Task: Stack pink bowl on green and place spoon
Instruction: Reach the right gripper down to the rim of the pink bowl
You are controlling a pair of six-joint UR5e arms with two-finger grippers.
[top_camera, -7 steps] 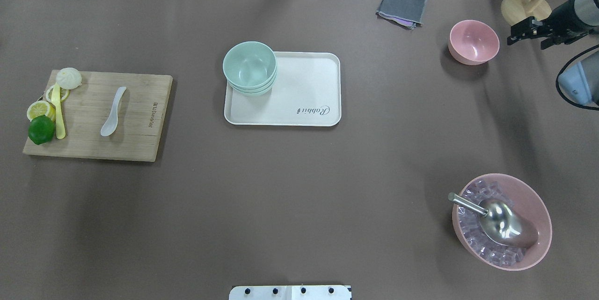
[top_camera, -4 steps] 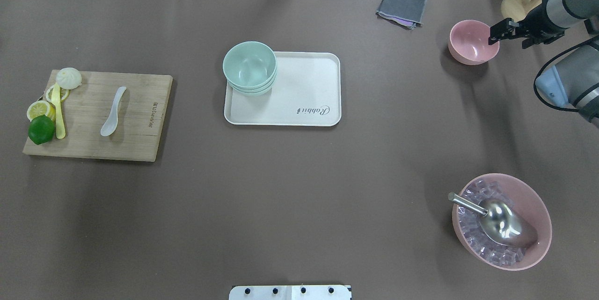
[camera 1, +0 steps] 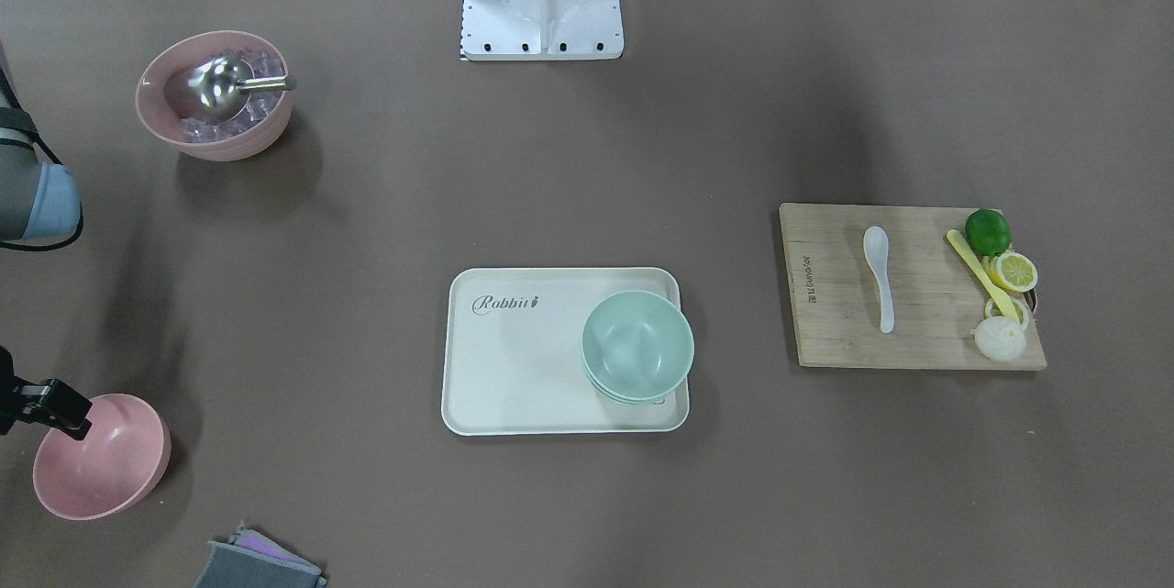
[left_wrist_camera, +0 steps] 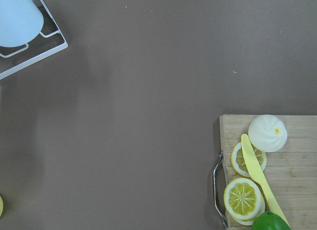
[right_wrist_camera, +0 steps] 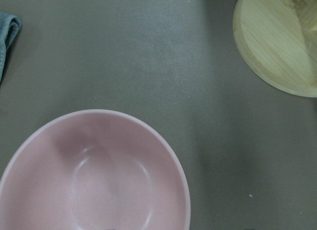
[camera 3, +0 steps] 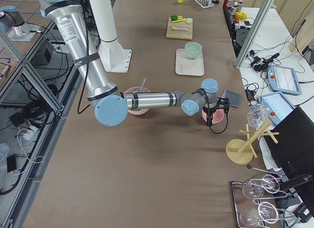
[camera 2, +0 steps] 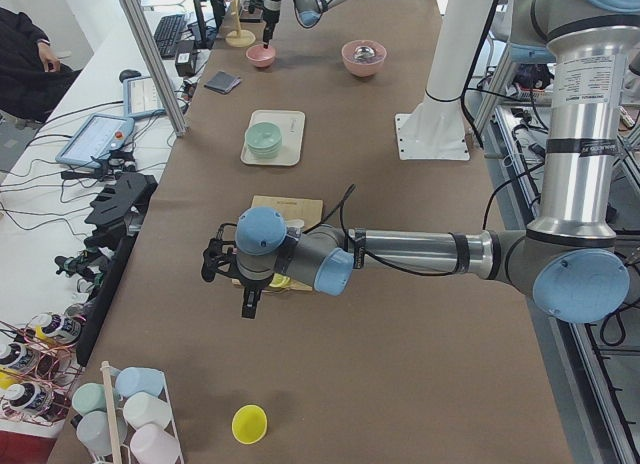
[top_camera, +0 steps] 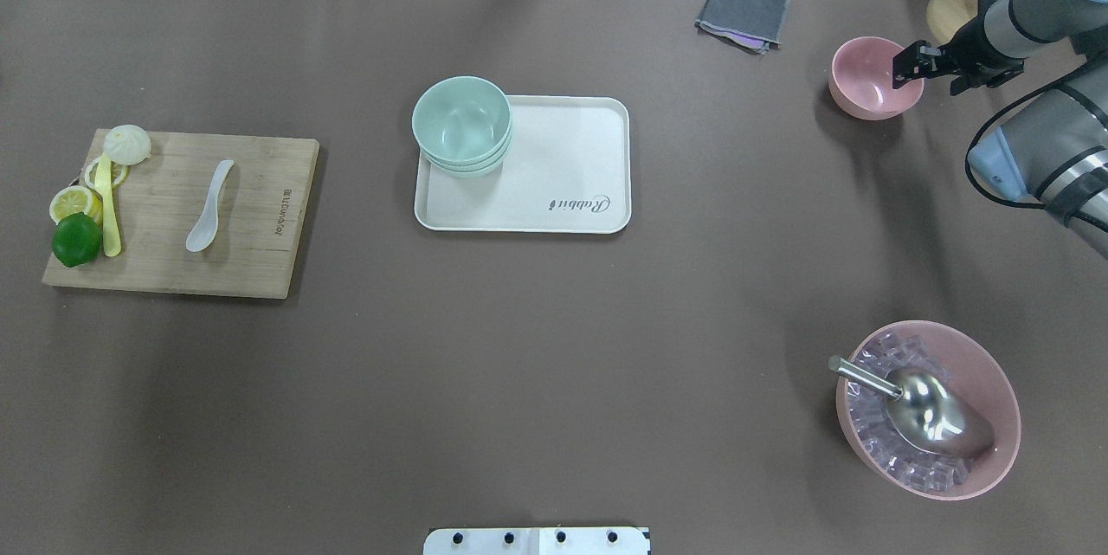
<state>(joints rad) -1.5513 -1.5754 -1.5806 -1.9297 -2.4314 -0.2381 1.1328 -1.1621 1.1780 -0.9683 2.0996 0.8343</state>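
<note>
The plain pink bowl (camera 1: 101,457) will settle down inside the top green bowl when I lower it there, since that green bowl has a wide, empty hollow (camera 1: 637,346).
The plain pink bowl (top_camera: 870,79) stands at the far right of the table and fills the lower left of the right wrist view (right_wrist_camera: 94,175). My right gripper (top_camera: 930,73) is open and straddles its right rim; one finger (camera 1: 64,418) hangs over the bowl. The green bowls (top_camera: 461,124) sit nested on the corner of a cream tray (top_camera: 563,183). The white spoon (top_camera: 208,209) lies on a wooden cutting board (top_camera: 251,226) at the left. My left gripper (camera 2: 230,274) hovers over bare table beyond the board; it is wide open.
A pink bowl of ice cubes with a steel scoop (top_camera: 969,338) stands at the near right. A grey cloth (top_camera: 744,9) and a wooden stand base (top_camera: 948,14) lie by the pink bowl. A lime, lemon slices, a bun and a yellow utensil (left_wrist_camera: 257,175) sit on the board's end.
My right gripper has moved left from beside the wooden stand to the pink bowl's right rim. Bowls, spoon and tray have not moved.
</note>
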